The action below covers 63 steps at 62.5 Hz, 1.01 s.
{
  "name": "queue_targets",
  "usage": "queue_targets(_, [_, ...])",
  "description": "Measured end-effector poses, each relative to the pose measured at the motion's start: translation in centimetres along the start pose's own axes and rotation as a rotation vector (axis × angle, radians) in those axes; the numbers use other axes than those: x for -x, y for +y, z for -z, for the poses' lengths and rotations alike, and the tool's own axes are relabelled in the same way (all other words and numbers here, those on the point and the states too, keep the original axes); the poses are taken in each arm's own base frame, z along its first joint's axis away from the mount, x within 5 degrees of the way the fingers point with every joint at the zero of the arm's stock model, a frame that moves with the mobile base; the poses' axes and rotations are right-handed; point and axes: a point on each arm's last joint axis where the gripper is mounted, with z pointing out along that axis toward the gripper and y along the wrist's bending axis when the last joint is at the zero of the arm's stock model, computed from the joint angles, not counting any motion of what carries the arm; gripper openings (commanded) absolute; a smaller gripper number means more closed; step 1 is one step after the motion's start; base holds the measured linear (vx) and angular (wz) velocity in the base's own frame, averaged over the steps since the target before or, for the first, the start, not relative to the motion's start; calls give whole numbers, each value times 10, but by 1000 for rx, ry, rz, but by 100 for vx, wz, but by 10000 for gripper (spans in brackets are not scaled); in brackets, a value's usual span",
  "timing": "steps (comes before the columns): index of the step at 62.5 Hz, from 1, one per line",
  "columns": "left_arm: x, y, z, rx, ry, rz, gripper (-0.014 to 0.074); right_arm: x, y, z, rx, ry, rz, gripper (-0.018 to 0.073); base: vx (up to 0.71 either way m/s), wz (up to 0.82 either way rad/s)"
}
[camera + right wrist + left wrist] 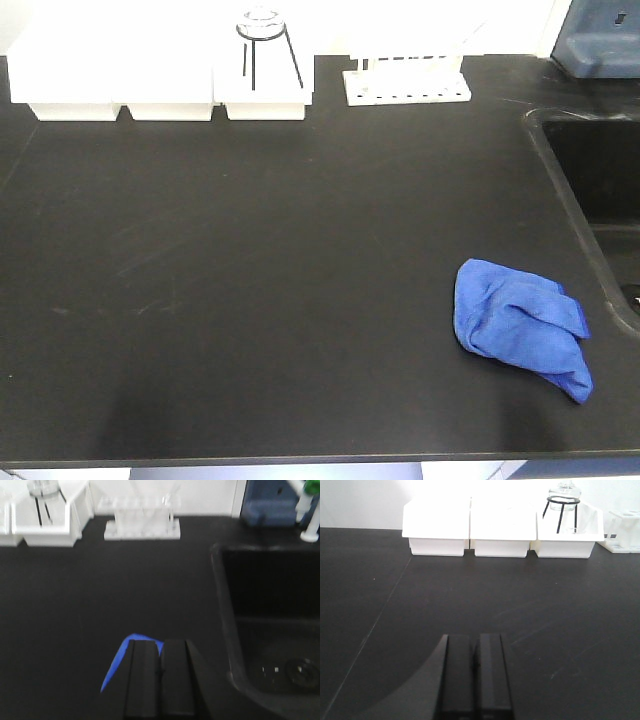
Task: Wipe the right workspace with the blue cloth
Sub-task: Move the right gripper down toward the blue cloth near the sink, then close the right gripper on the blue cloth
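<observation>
The blue cloth [513,332] is piled up in overlapping folds [534,300], so it will remain a compact, drooping heap when I pick it up and carry it.
The blue cloth [520,325] lies crumpled on a black benchtop [250,270] close to the sink's left rim. In the right wrist view only a blue edge of the cloth [116,667] shows, past the left side of my right gripper [161,644], which is still short of it, on the near side, with its jaws shut together and nothing between them. My left gripper [475,639] is shut too, over bare black surface further left. Neither gripper appears in the exterior view. The right workspace is in view; this benchtop has a sink and white racks.
White bins [160,75] line the back edge, one holding a glass flask on a black tripod [265,40]. A white tube rack [405,85] stands beside them. The sink basin [600,170] drops away at the right, with a blue container [600,40] behind it.
</observation>
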Motion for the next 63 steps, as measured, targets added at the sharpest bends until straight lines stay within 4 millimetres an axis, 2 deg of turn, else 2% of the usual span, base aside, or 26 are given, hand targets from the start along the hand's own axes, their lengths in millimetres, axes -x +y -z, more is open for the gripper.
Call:
queue_targets(13, [0,0,0,0,0,0,-6,4,-1,-14,0,98,-4,-8,0,0])
queue_targets(30, [0,0,0,0,0,0,-6,-2,-3,-28,-17,236,13,-3,0,0])
queue_targets(41, [0,0,0,0,0,0,-6,-7,-5,-49,-14,387,35,30,0,0])
queue_targets(45, [0,0,0,0,0,0,-6,-8,-5,-60,-7,441,52,71,0,0])
queue_targets(52, [0,0,0,0,0,0,-6,-11,-6,-75,1,514,63,202,0,0])
queue_targets(63, [0,0,0,0,0,0,-6,-14,-7,-90,7,574,67,521,0,0])
